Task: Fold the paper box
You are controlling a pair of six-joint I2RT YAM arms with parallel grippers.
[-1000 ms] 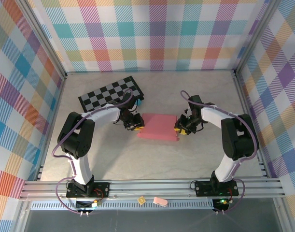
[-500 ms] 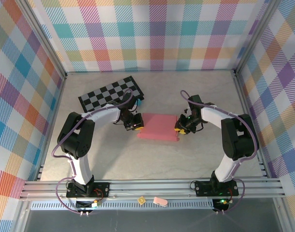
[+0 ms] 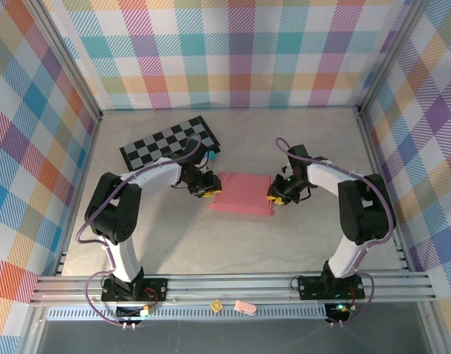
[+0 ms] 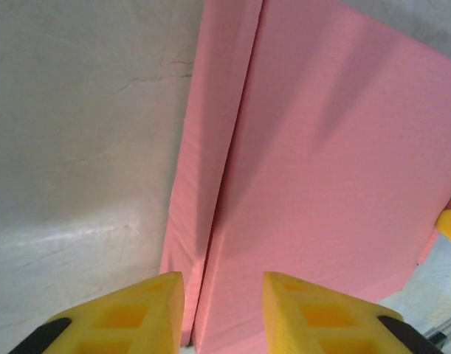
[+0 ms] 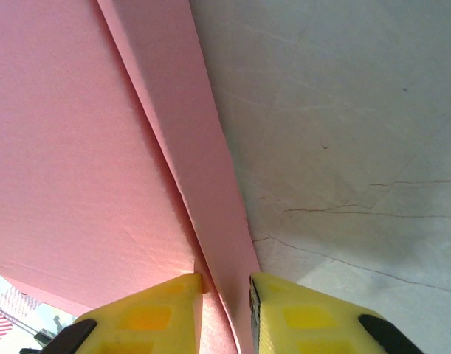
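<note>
A dark gap [image 4: 229, 152] shows along the lid's edge, so the robot's left gripper should close across the seam and press the narrow side [image 4: 187, 243] tight against the lid.
The pink paper box [image 3: 243, 193] lies open at the table's middle. My left gripper [image 3: 208, 184] is at its left edge, and in the left wrist view the gripper [image 4: 224, 284] stands open, its yellow fingers [image 4: 147, 302] straddling the seam between the box's narrow side flap and its broad pink panel [image 4: 321, 162]. At the right edge my right gripper [image 3: 273, 195] is part open around the box's raised side flap [image 5: 203, 169], with the gripper [image 5: 226, 284] straddling that flap beside the broad pink panel [image 5: 77, 147].
A black-and-grey checkered board [image 3: 170, 141] lies behind the left arm, with a small teal bar [image 3: 213, 153] at its right end. Plaid walls and metal posts close in the grey table [image 3: 321, 140]. Two small pieces [image 3: 244, 306] rest on the front rail.
My left gripper has risen a little at the box's left edge. The right gripper and the box have stayed in place.
</note>
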